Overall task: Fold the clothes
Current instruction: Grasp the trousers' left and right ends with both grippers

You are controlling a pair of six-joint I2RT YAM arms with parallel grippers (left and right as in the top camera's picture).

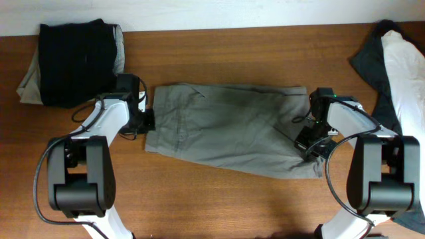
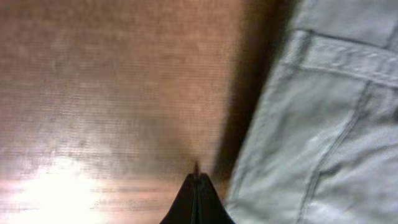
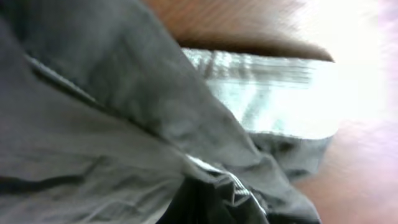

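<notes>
The trousers' waistband edge is next to my left gripper's closed fingers, which rest on the wood [image 2: 194, 148]. Next, my left gripper opens astride that edge [image 2: 236, 190] and pinches it before folding.
Grey-green trousers [image 1: 232, 129] lie spread flat across the middle of the wooden table. My left gripper [image 1: 147, 121] sits at their left end; in the left wrist view its fingers [image 2: 196, 190] are shut with nothing between them, on bare wood just beside the waistband edge [image 2: 311, 124]. My right gripper [image 1: 311, 143] is at the trousers' right end. In the right wrist view grey fabric [image 3: 155, 106] is bunched over and around its fingers [image 3: 217, 199], which are shut on it.
A folded stack, a black garment [image 1: 73, 60] on a beige one [image 1: 26, 83], lies at the back left. A loose pile of white [image 1: 405, 66] and dark grey clothes [image 1: 368, 56] lies at the back right edge.
</notes>
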